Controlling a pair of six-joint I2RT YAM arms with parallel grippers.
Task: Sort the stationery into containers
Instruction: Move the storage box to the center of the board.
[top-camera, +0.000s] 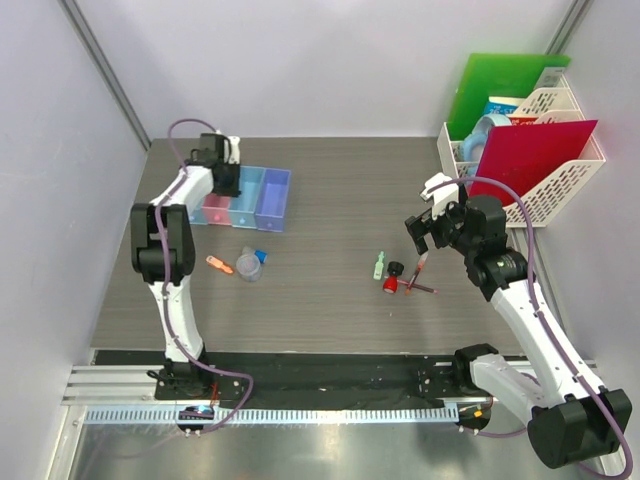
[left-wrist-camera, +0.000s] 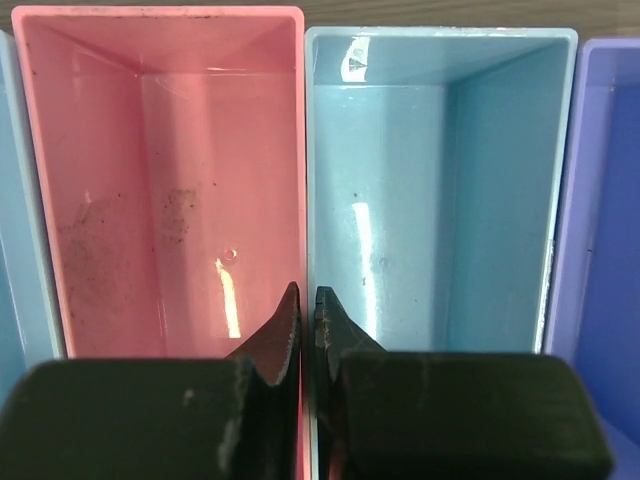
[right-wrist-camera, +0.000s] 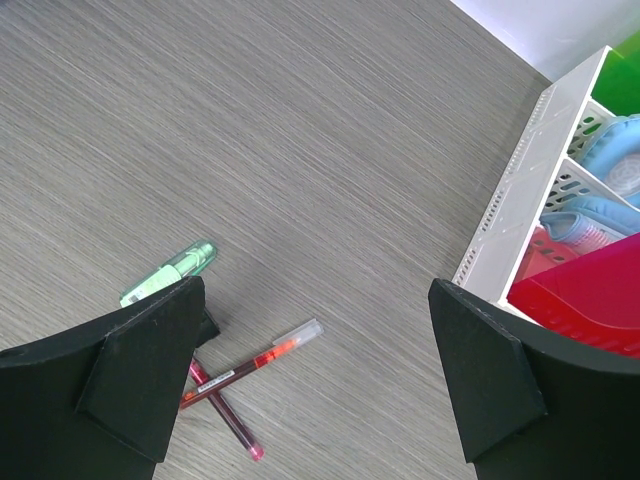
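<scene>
I should keep dragging the bins with my left gripper until they reach the table's clear middle (top-camera: 322, 207), because my fingers are pinching the side that joins the pink (left-wrist-camera: 307, 240) and light blue bins.
The containers (top-camera: 262, 198) are a row of joined bins at the back left. My left gripper (top-camera: 226, 185) hangs over them, shut on a bin wall. In the left wrist view its tips (left-wrist-camera: 308, 300) hold the wall between the pink bin (left-wrist-camera: 160, 180) and a light blue bin (left-wrist-camera: 440, 190); both bins are empty. My right gripper (top-camera: 428, 232) (right-wrist-camera: 320, 370) is open above two crossed dark-red pens (top-camera: 420, 277) (right-wrist-camera: 245, 365). A green piece (top-camera: 379, 265) (right-wrist-camera: 170, 272) and a red-black cap (top-camera: 392, 283) lie beside them. An orange piece (top-camera: 218, 265), a clear roll (top-camera: 249, 266) and a tiny blue piece (top-camera: 261, 255) lie in front of the bins.
A white mesh file rack (top-camera: 560, 180) (right-wrist-camera: 520, 200) stands at the back right, holding a green folder (top-camera: 500, 90) and a red folder (top-camera: 535, 155) (right-wrist-camera: 590, 290). It is close to the right of my right gripper. Grey walls enclose the table.
</scene>
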